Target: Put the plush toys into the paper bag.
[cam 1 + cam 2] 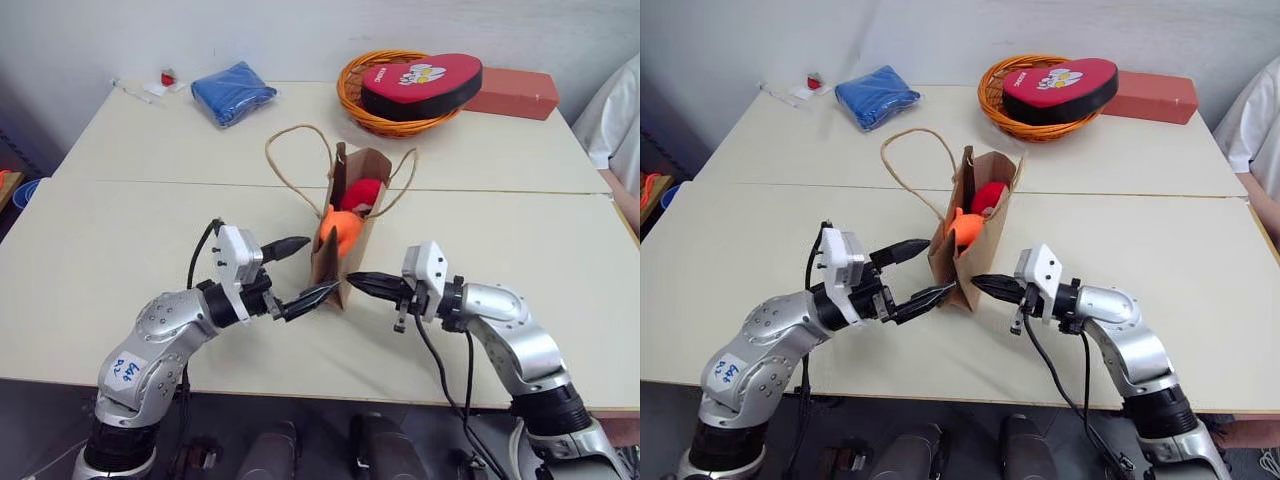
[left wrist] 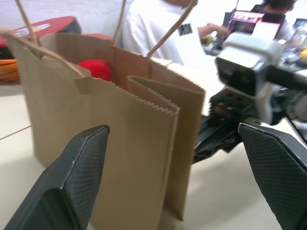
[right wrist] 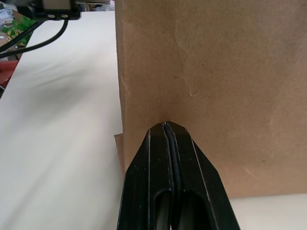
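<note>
My right gripper is shut and the paper bag's narrow end [image 1: 945, 268] is facing me, so my left gripper should pinch the bag's near edge [image 1: 330, 250] and turn the bag broadside.
The brown paper bag [image 1: 331, 262] stands upright at the middle of the table, its cord handles [image 1: 290, 165] flopped outward. An orange plush toy [image 1: 343, 231] and a red plush toy [image 1: 362, 193] sit inside it, showing at the open mouth. My left gripper [image 1: 318, 266] is open at the bag's near left corner, its fingers [image 2: 76, 177] on either side of that edge. Pointing in from the right, my right gripper [image 1: 355, 281] is shut with nothing in it, its tip [image 3: 166, 125] against the bag's lower wall [image 3: 216, 72].
An orange wicker basket [image 1: 352, 105] holding a red heart cushion [image 1: 420, 82] stands at the back. Beside it lies a red-brown box [image 1: 512, 92]. A blue folded cloth [image 1: 233, 92] is at the back left. A person in white [image 1: 618, 120] sits at the right edge.
</note>
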